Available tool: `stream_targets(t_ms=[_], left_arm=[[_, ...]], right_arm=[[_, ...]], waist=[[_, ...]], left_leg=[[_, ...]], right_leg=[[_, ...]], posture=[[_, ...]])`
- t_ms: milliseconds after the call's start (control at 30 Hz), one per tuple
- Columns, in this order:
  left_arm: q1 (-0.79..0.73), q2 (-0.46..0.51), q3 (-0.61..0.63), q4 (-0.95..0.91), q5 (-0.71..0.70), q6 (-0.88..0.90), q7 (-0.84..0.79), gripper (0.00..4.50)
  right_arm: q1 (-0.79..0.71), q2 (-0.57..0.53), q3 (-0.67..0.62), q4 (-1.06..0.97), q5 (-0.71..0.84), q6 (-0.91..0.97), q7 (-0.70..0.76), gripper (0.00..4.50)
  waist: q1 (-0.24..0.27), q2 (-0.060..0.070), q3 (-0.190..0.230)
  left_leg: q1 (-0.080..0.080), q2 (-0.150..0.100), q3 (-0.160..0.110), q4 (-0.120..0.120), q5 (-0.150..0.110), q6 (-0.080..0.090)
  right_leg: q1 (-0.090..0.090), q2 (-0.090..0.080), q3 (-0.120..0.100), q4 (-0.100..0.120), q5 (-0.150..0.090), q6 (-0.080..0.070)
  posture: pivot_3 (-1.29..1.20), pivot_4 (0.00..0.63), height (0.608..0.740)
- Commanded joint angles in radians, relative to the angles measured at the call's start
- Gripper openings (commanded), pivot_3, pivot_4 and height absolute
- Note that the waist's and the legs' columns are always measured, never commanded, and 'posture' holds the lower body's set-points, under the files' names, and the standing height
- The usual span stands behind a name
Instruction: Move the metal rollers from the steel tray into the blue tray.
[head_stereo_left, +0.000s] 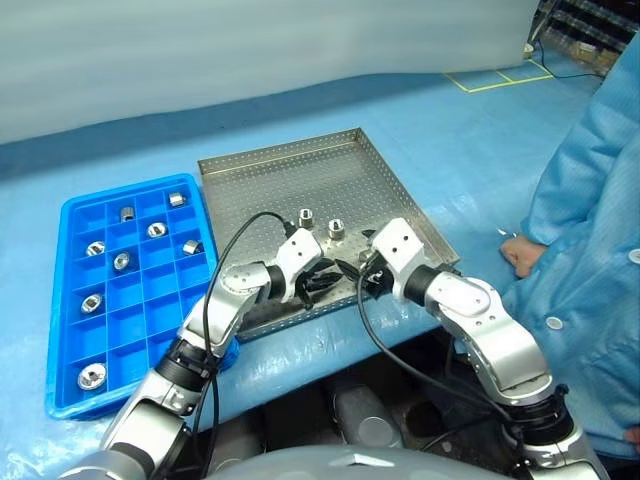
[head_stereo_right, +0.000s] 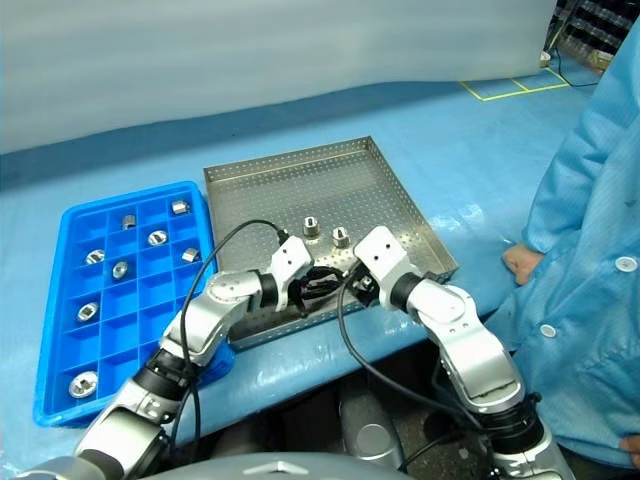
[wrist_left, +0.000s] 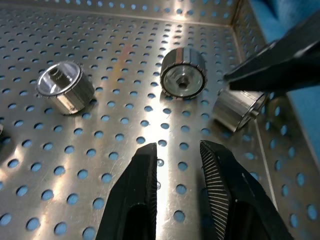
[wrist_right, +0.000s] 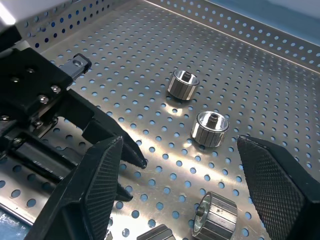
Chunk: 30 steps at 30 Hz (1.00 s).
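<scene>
Next, my left gripper opens and takes the standing roller nearest the blue tray, since my right gripper is crowding the rollers by the steel tray's near rim.
The steel tray lies mid-table with two metal rollers standing near its middle. More rollers lie by its near rim, under my hands. My left gripper hovers low over the perforated floor. In the left wrist view, the left gripper has only a narrow gap between its fingers, with nothing in it, and a roller lies just ahead. My right gripper stands wide open beside it, empty, facing another roller. The blue tray at the left holds several rollers.
A person in a blue coat stands at the right, with a hand resting on the blue table cover close to the steel tray's right rim. Black cables loop over both wrists. The two grippers nearly touch each other.
</scene>
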<state>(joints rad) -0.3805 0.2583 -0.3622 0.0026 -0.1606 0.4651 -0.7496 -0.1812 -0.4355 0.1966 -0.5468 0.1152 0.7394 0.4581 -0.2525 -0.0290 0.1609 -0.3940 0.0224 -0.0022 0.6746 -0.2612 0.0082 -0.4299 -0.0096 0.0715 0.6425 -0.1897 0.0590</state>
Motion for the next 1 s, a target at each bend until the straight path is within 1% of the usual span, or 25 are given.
stream_targets(t_ms=[33, 67, 167, 333, 500, 667, 733, 867, 967, 1000], left_arm=[[-0.051, -0.044, 0.017, 0.032, 0.037, -0.042, 0.071, 1.44], [-0.064, -0.056, 0.025, 0.059, 0.065, -0.051, 0.120, 1.44], [-0.092, -0.091, 0.068, 0.113, 0.086, -0.058, 0.211, 1.44], [-0.139, -0.118, 0.120, 0.173, 0.106, -0.077, 0.298, 1.44], [-0.176, -0.147, 0.162, 0.224, 0.109, -0.098, 0.353, 1.44], [-0.215, -0.172, 0.192, 0.292, 0.130, -0.085, 0.430, 1.44], [-0.245, -0.184, 0.199, 0.350, 0.147, -0.073, 0.474, 1.44], [-0.310, -0.200, 0.211, 0.481, 0.191, -0.116, 0.562, 1.44], [-0.338, -0.211, 0.208, 0.539, 0.194, -0.125, 0.559, 2.01], [-0.346, -0.217, 0.210, 0.555, 0.191, -0.125, 0.557, 2.34]], right_arm=[[-0.023, 0.008, -0.040, -0.022, 0.005, -0.018, -0.017, 3.83], [-0.025, 0.010, -0.043, -0.020, 0.005, -0.018, -0.021, 3.83], [-0.022, 0.015, -0.049, -0.020, 0.002, -0.021, -0.032, 3.83], [-0.024, 0.026, -0.056, -0.015, 0.002, -0.022, -0.051, 3.83], [-0.026, 0.030, -0.049, -0.005, -0.004, -0.027, -0.059, 3.83], [-0.023, 0.038, -0.045, -0.003, -0.005, -0.033, -0.058, 3.83], [-0.023, 0.043, -0.041, -0.001, -0.006, -0.036, -0.058, 3.83], [-0.022, 0.054, -0.042, 0.007, -0.011, -0.040, -0.063, 3.83], [-0.016, 0.057, -0.037, 0.006, -0.013, -0.041, -0.063, 3.83], [-0.013, 0.059, -0.035, 0.004, -0.013, -0.042, -0.063, 3.83]], waist=[[0.001, 0.000, 0.000], [0.001, 0.000, 0.000], [-0.002, 0.000, 0.000], [-0.005, 0.000, 0.000], [-0.005, 0.000, 0.000], [-0.005, 0.000, 0.000], [-0.006, 0.000, 0.000], [-0.009, 0.000, 0.000], [-0.015, 0.000, 0.000], [-0.016, 0.000, 0.000]], left_leg=[[0.000, 0.000, 0.000, 0.000, 0.000, 0.000], [0.000, 0.000, 0.000, 0.000, 0.000, 0.000], [0.001, 0.000, 0.000, 0.000, 0.000, 0.000], [0.000, 0.000, 0.000, 0.000, 0.000, 0.000], [0.000, -0.001, 0.000, 0.000, 0.000, 0.000], [-0.001, -0.001, 0.000, 0.000, 0.000, 0.000], [0.000, -0.001, 0.000, 0.000, 0.000, 0.000], [0.000, -0.001, 0.000, 0.000, 0.000, 0.000], [-0.001, -0.001, 0.000, -0.001, 0.000, 0.000], [-0.001, -0.001, 0.000, -0.001, 0.000, 0.000]], right_leg=[[0.000, 0.000, 0.000, 0.000, 0.000, 0.000], [0.000, 0.000, 0.000, 0.000, 0.000, 0.000], [0.001, 0.000, 0.000, 0.000, 0.000, 0.001], [0.000, 0.001, 0.000, 0.000, 0.001, 0.002], [0.000, 0.000, 0.000, 0.000, 0.001, 0.002], [0.000, 0.000, 0.000, -0.001, 0.002, 0.003], [0.000, 0.000, 0.000, 0.000, 0.002, 0.003], [0.000, 0.000, 0.000, -0.001, 0.002, 0.004], [0.000, 0.000, 0.000, -0.001, 0.002, 0.004], [0.000, 0.000, 0.000, -0.001, 0.002, 0.004]], posture=[[-0.27, 0.150, 0.740], [-0.29, 0.150, 0.740], [-0.29, 0.150, 0.740], [-0.29, 0.150, 0.740], [-0.29, 0.150, 0.740], [-0.30, 0.150, 0.740], [-0.30, 0.150, 0.740], [-0.31, 0.150, 0.740], [-0.32, 0.150, 0.740], [-0.32, 0.150, 0.740]])
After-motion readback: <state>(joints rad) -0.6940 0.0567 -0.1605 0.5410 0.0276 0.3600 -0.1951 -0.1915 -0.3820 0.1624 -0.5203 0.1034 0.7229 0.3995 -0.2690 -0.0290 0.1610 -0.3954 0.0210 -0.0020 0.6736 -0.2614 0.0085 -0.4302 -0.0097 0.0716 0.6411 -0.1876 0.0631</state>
